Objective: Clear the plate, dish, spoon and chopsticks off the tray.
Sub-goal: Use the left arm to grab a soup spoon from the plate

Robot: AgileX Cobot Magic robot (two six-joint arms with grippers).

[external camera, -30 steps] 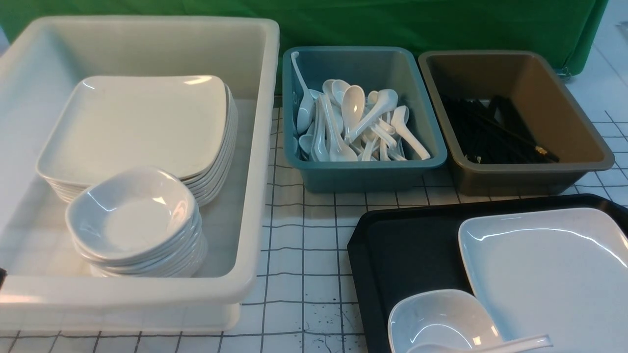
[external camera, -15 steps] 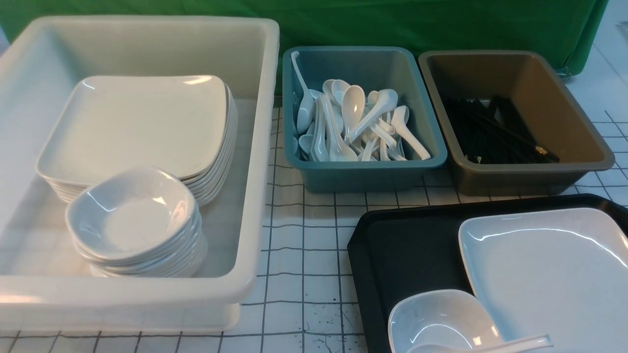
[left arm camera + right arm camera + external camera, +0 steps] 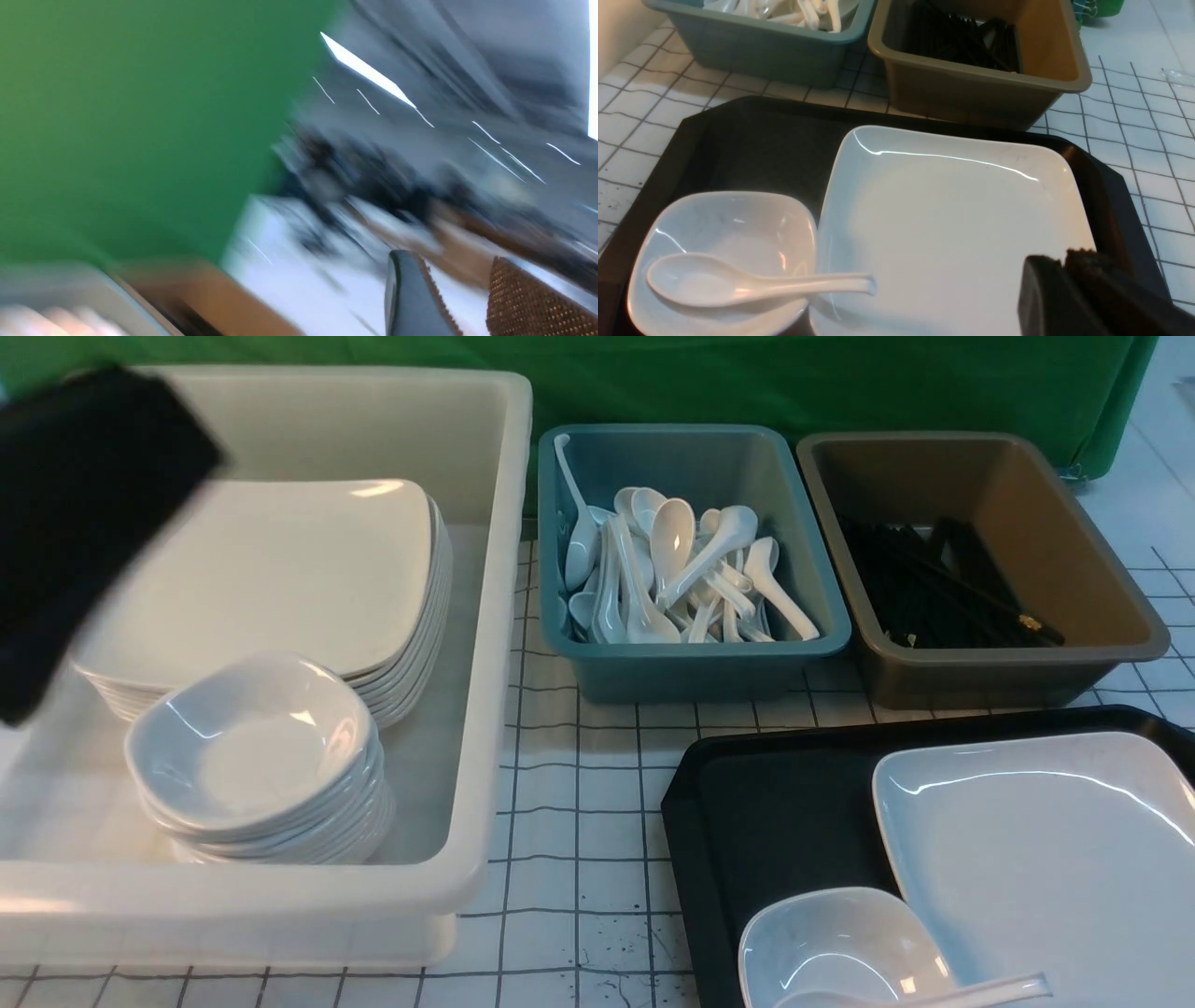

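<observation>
The white spoon [image 3: 986, 992] lies loosely across the dish's open rim [image 3: 938, 965]. When I lift, the spoon will come free and leave the dish in place.
The black tray [image 3: 775, 803] sits at the front right. On it lies the large white plate [image 3: 1046, 859], with the small dish [image 3: 822, 943] at its left. The white spoon [image 3: 752, 282] rests with its bowl in the dish and its handle tip on the plate's rim. Black chopsticks [image 3: 934, 588] lie in the brown bin. My right gripper [image 3: 1064, 266] hovers over the plate's corner, fingertips slightly apart, holding nothing. My left gripper [image 3: 455, 266] is part open and empty, its fingers sharp against a blurred background; a black blur of that arm [image 3: 84, 513] shows over the white crate.
A big white crate [image 3: 495, 616] at the left holds a stack of plates [image 3: 271, 569] and a stack of dishes [image 3: 252, 747]. A teal bin [image 3: 691, 457] full of white spoons and the brown bin [image 3: 1055, 523] stand behind the tray. A green cloth backs the table.
A black blur of my left arm has swept into the upper left of the front view, over the crate. The plate, dish and spoon on the tray have not moved.
</observation>
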